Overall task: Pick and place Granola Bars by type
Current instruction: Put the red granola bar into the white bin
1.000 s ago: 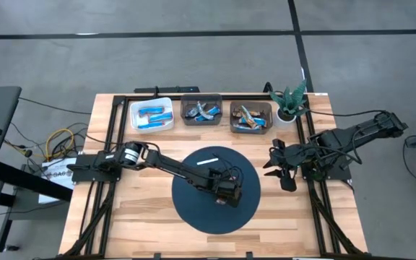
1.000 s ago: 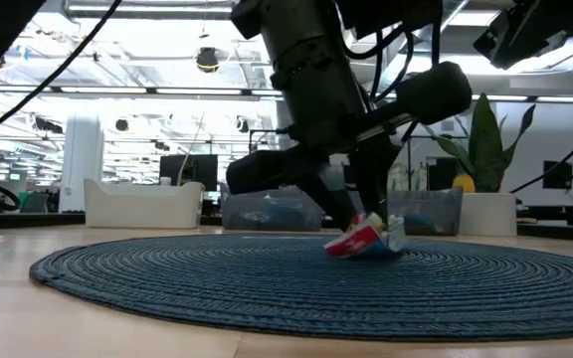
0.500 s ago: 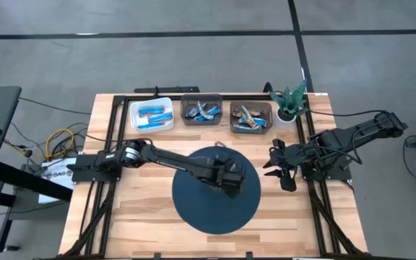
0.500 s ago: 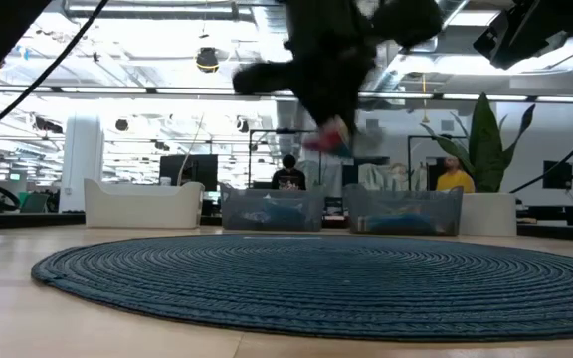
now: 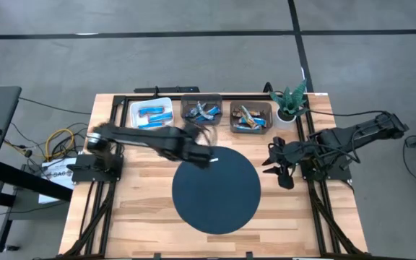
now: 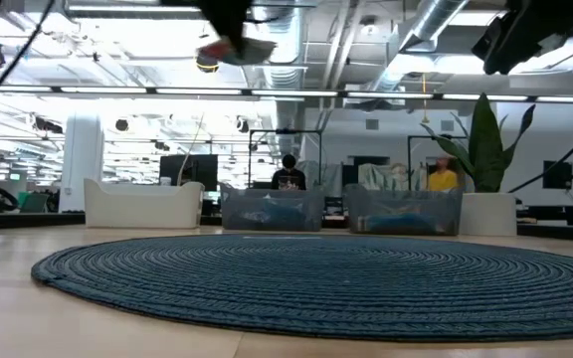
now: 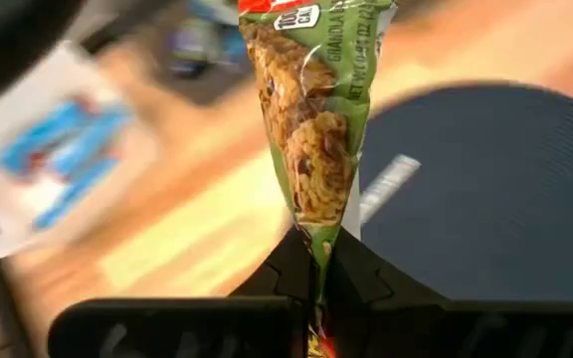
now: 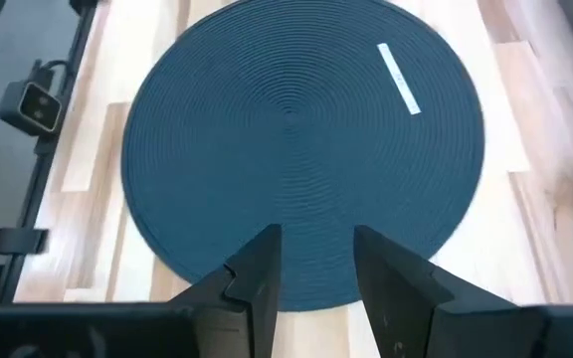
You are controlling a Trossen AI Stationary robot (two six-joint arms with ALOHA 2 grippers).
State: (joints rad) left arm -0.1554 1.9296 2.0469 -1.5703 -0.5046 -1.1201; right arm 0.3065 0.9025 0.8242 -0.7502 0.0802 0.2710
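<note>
I have the granola bar [image 6: 255, 50] by one end in my left gripper, and it is higher than the white tray's rim. I should continue to carry it until it hangs over the tray [image 5: 151, 113].
My left gripper [image 7: 318, 267] is shut on one granola bar [image 7: 316, 129], green wrapper with a brown granola print and red at its far end. It hangs high over the far-left rim of the round blue mat [image 5: 219, 191]; in the low view the bar [image 6: 232, 45] is near the top, and from above the gripper [image 5: 202, 154] is blurred. More bars lie in the white tray [image 5: 152, 115] and two clear bins [image 5: 201, 112] [image 5: 251, 115]. My right gripper [image 8: 311, 268] waits open at the mat's right side [image 5: 276, 162]. My left gripper pinches the granola bar between its two fingers by one narrow end [image 7: 317, 237]. The bar is lifted clear of the mat and sticks straight out ahead of the fingers, in line with them, its red end [image 7: 267, 5] farthest from the gripper.
A thin white strip [image 8: 398, 78] lies on the mat's far part. A potted plant [image 5: 291, 101] stands at the table's far right, next to the bins. Black frame rails run along the table's left and right sides. People stand in the room far behind the table.
My left gripper has lifted the granola bar off the middle of the mat, where one end still rested a second ago. It has carried the bar up and toward the table's far-left, toward the bins. The move is fast and blurred.
</note>
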